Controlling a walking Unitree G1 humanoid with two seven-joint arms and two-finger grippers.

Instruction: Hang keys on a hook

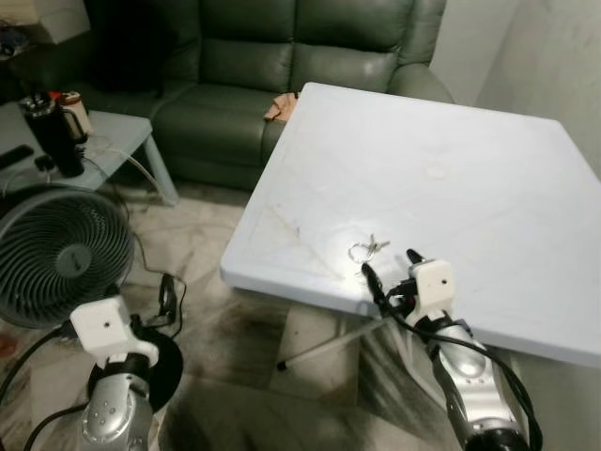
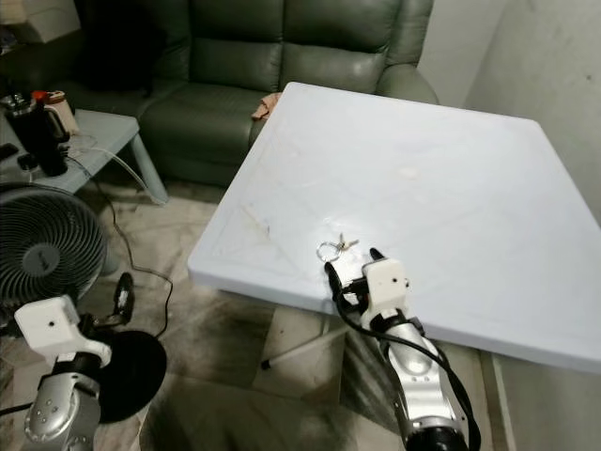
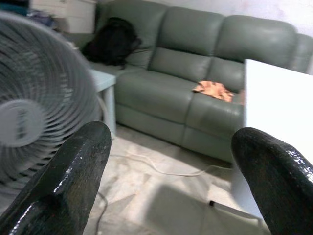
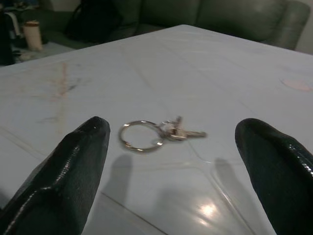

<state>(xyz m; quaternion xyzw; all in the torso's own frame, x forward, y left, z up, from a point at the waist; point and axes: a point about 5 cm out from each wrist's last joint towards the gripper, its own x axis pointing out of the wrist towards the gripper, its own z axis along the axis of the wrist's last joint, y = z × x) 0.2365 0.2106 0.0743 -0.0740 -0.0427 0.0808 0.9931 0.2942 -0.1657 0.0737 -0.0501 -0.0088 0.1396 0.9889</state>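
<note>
My right gripper is going to lift the small key, and the silver ring (image 1: pixel 358 253) should come along, sticking out beside the gripper, because a small link (image 4: pixel 167 128) joins the key and the ring.
A small bunch of keys (image 1: pixel 366 248) on a silver ring lies flat on the white table (image 1: pixel 470 178), near its front edge. In the right wrist view the keys (image 4: pixel 159 133) rest just ahead of the two black fingertips. My right gripper (image 1: pixel 389 267) hovers at the table's front edge, open, just in front of the keys and not touching them. My left gripper (image 3: pixel 171 161) is open and holds nothing; its arm (image 1: pixel 108 376) hangs low at the left, beside the fan.
A round fan (image 1: pixel 61 254) stands on the floor at the left, with cables trailing beside it. A green sofa (image 1: pixel 282 66) with an orange cloth (image 3: pixel 214 89) runs along the back. A low side table (image 1: pixel 113 132) with a dark tumbler (image 1: pixel 52 132) stands at far left.
</note>
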